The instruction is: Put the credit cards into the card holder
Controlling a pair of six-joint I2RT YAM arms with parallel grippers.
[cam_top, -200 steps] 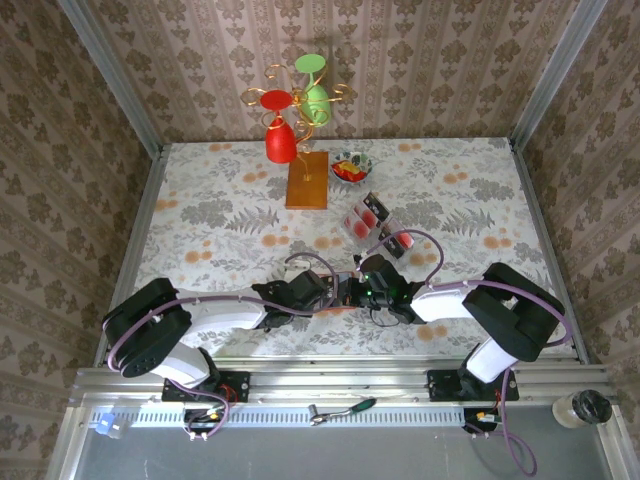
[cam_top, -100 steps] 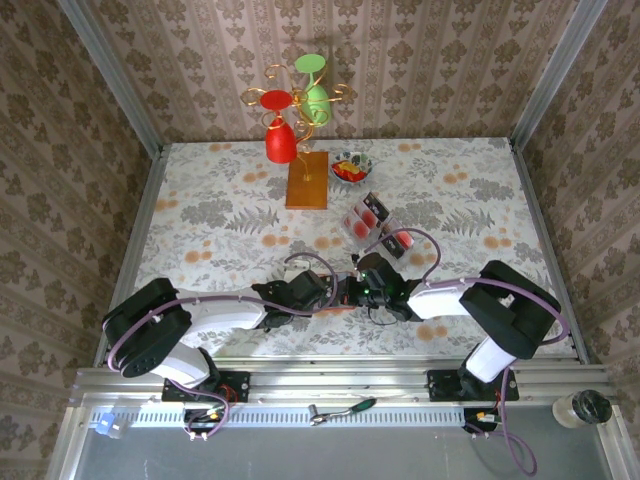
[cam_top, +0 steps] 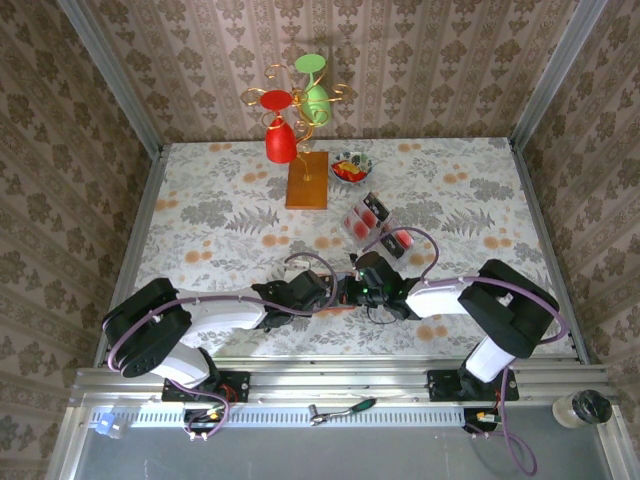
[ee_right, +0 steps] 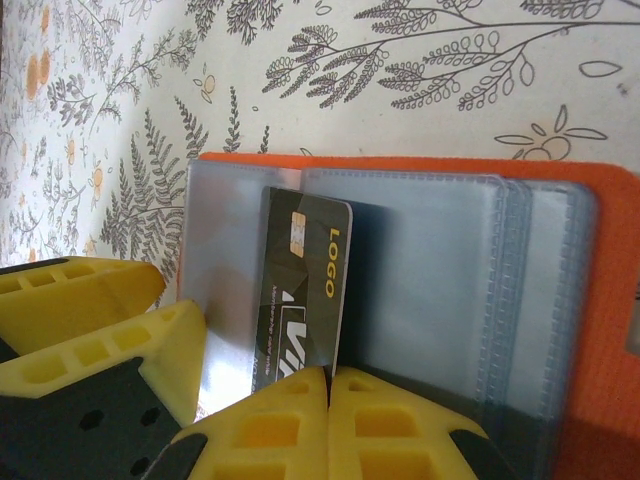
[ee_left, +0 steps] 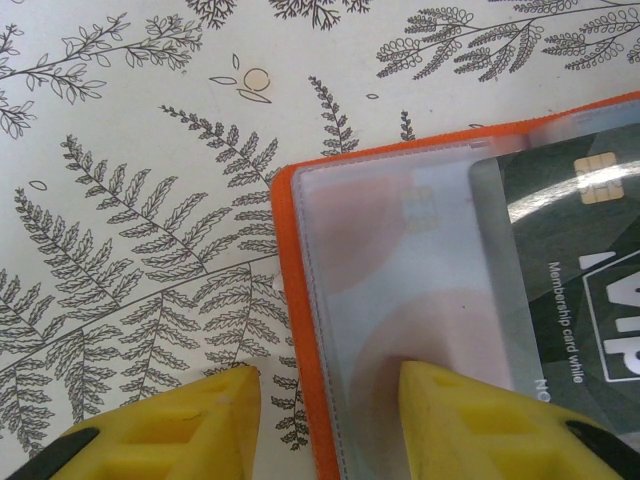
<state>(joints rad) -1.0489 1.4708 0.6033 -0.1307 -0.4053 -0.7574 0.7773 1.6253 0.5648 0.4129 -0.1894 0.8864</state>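
The black card's leading edge is the only part of it inside the clear sleeve. My right gripper should open and then push the card farther in toward the orange edge.
The orange card holder lies open on the table, its clear sleeves facing up. My right gripper is shut on the lower end of a black credit card, whose far end sits at a sleeve near the holder's left side. The same black card shows in the left wrist view, next to a pale card with red blotches inside a sleeve. My left gripper stands open astride the holder's orange edge, one finger on the sleeve, the other on the table. Both grippers meet at the table's near middle.
A clear tray holding more cards sits just beyond the grippers. Farther back stand a wooden-based rack with red and green glasses and a small bowl. Walls close the table on three sides.
My right arm has edged slightly left toward the left gripper, black card still held. The left arm has not moved.
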